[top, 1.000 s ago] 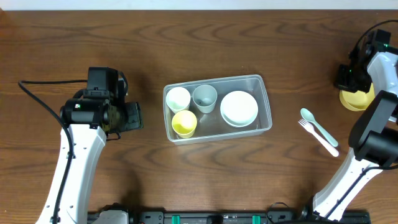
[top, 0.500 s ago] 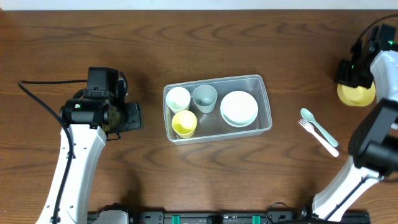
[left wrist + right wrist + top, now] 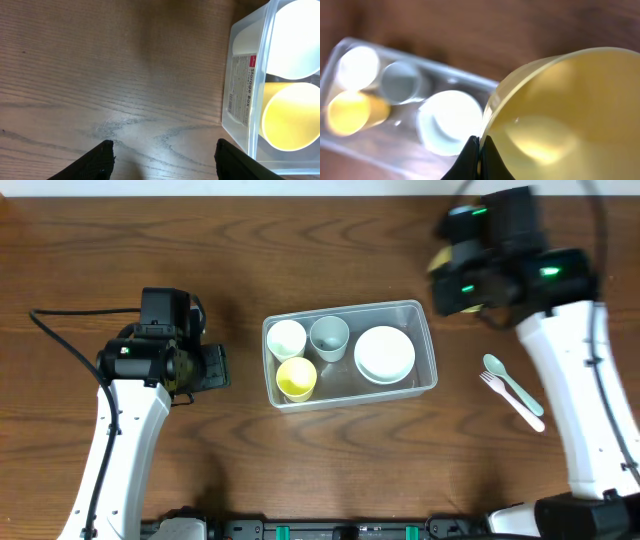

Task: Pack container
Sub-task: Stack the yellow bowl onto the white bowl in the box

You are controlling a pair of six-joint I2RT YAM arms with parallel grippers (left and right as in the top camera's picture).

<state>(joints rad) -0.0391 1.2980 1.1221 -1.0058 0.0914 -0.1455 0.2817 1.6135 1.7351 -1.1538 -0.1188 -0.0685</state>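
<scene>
I keep moving my right gripper over the white bowl (image 3: pixel 384 355) and let go once the bowls nest, because the yellow bowl (image 3: pixel 555 120) faces up like the empty white bowl.
The clear container (image 3: pixel 350 398) sits mid-table and holds a white cup (image 3: pixel 286 338), a grey cup (image 3: pixel 329 336), a yellow cup (image 3: pixel 296 378) and a white bowl (image 3: pixel 385 353). My right gripper (image 3: pixel 450 275) hovers just past the container's far right corner. In the right wrist view it (image 3: pixel 480 142) is shut on the rim of a yellow bowl (image 3: pixel 560 110), held above the blurred container (image 3: pixel 335 65). My left gripper (image 3: pixel 215 367) is open and empty left of the container; its wrist view shows the fingers (image 3: pixel 162 150) over bare wood beside the container (image 3: pixel 242 85).
A pale green spoon (image 3: pixel 497 366) and a white fork (image 3: pixel 515 402) lie on the wooden table right of the container. The left arm's cable (image 3: pixel 70 315) trails across the left side.
My right gripper has swung from the far right edge of the table leftward to the container's far right corner, carrying the yellow bowl off the table. The left arm has not moved.
</scene>
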